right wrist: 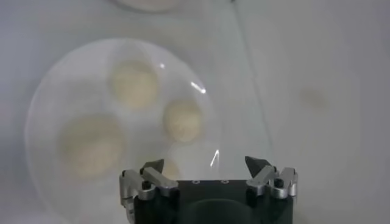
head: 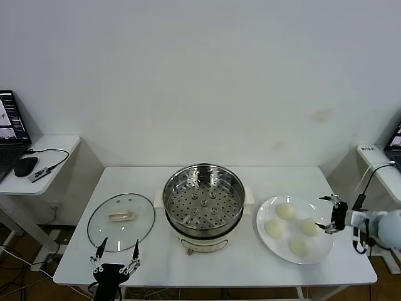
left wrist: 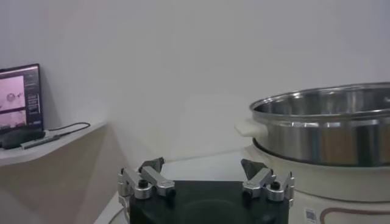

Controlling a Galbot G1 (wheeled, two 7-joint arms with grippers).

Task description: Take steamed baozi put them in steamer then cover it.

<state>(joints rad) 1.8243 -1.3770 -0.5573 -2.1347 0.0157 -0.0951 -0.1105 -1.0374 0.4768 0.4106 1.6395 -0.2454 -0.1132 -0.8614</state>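
The back baozi (head: pixel 286 211) on the plate has clear gaps (head: pixel 292 225) all around it, so it will come up by itself and its neighbours will stay in place when I lift it.
Several cream-white baozi (head: pixel 285 211) lie on a flat white plate (head: pixel 326 251) at the right of the table; four of them show in the right wrist view (right wrist: pixel 133 83). The steel steamer (head: pixel 203 199) with its perforated tray stands uncovered at the table's middle, and its side shows in the left wrist view (left wrist: pixel 329 131). My right gripper (head: pixel 330 214) is open and empty, hovering at the plate's right edge; the plate (right wrist: pixel 55 91) lies below it in its wrist view (right wrist: pixel 204 163). My left gripper (head: pixel 116 254) is open and empty at the table's front left edge, seen also in its own view (left wrist: pixel 203 165).
A round glass lid (head: pixel 121 221) with a white handle lies flat on the table left of the steamer. A side table with a laptop (head: pixel 12 128) and mouse (head: pixel 25 165) stands at the far left. Another small table (head: pixel 376 157) is at the far right.
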